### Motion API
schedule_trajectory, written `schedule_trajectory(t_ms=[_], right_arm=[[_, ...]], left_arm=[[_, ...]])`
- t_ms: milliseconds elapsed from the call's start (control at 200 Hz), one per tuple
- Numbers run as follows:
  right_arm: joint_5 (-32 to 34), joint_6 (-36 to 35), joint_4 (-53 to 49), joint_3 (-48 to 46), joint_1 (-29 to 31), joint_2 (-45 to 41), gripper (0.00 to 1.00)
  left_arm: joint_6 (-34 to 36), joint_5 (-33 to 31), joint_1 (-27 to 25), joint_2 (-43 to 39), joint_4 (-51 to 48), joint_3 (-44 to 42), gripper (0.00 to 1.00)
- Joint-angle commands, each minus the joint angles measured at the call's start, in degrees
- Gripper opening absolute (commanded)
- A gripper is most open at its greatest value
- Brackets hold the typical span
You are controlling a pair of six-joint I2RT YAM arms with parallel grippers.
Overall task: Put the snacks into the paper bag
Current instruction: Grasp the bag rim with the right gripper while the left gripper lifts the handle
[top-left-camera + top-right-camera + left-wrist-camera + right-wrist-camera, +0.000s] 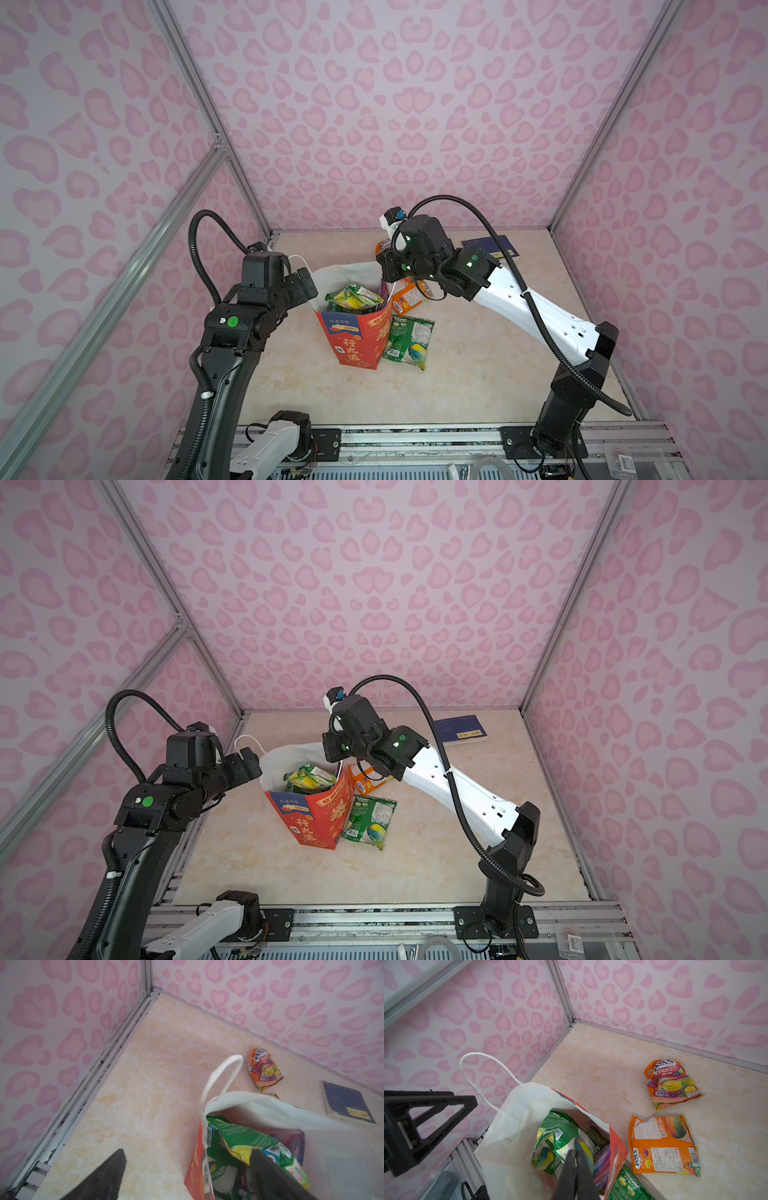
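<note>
The paper bag is between the robot's left gripper and the outside packets, so the left gripper should grab the white cord handle and help carry the bag past those packets.
The red paper bag stands open mid-table, with several green and purple snacks inside. My left gripper is open and straddles the bag's left rim, one finger outside and one over the packets. My right gripper is shut above the bag's mouth, holding the bag's right cord handle between its fingers. Outside the bag, a green packet lies flat on the table beside its right wall. An orange packet lies behind that. An orange FOX'S packet lies further back.
A dark blue book lies at the back right of the table. The bag's white cord handle stands up on the left rim. Pink patterned walls close three sides.
</note>
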Motion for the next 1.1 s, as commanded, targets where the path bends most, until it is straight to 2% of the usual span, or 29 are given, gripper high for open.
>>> schedule_trajectory(t_ms=[0, 80, 135, 210, 250, 325, 405, 515, 605, 680, 790, 975, 1095], right_arm=[[-0.86, 0.81, 3.39, -1.13, -0.33, -0.59, 0.0], [-1.03, 0.8, 3.31, -1.6, -0.51, -0.95, 0.0], [-1.22, 0.69, 3.12, -1.73, -0.51, -1.18, 0.0], [-1.17, 0.34, 3.02, -2.08, -0.66, -1.48, 0.0], [-1.5, 0.22, 2.9, -2.06, -0.84, -1.47, 0.0], [-3.13, -0.34, 2.6, -0.68, -1.17, -1.01, 0.0], [-4.39, -1.67, 0.69, 4.56, -1.13, 0.67, 0.0], [-6.76, -2.63, -2.17, 14.43, -1.54, 3.29, 0.0], [-8.6, -3.01, -5.22, 22.59, -2.89, 4.93, 0.0], [-9.57, -2.49, -5.91, 25.05, -5.16, 4.41, 0.0], [-10.56, -0.88, -6.01, 23.15, -9.62, 0.95, 0.0], [-11.96, 1.65, -2.55, 10.53, -18.08, -9.88, 0.0], [-11.46, 1.43, -3.38, 4.87, -24.11, -15.8, 0.0]], left_arm=[[-0.95, -2.21, 0.12, 3.31, 0.66, 0.34, 0.85], [-2.26, -2.08, 0.25, 5.22, 2.8, -0.32, 0.78], [-2.76, -1.73, 0.39, 7.12, 3.25, 0.59, 0.66], [-3.23, 0.33, 0.48, 9.13, 3.97, 2.12, 0.38], [-3.15, 3.33, 0.53, 9.59, 4.3, 3.24, 0.19], [-2.53, 11.7, 0.52, 9.04, 5.48, 5.27, 0.04], [-2.98, 17.01, 0.47, 7.49, 5.39, 9.14, 0.03], [-3.0, 17.58, -0.53, 6.39, 2.7, 17.7, 0.03], [-2.26, 19.68, -2.88, 6.99, 1.6, 23.07, 0.03], [-3.08, 23.6, -5.61, 8.45, 3.12, 24.54, 0.03], [-5.08, 27.8, -11.14, 12.21, 5.42, 26.2, 0.03], [-7.65, 28.51, -21.26, 18.09, 11.46, 30.08, 0.03], [-8.78, 28.62, -26.4, 25.09, 13.64, 35.47, 0.03]])
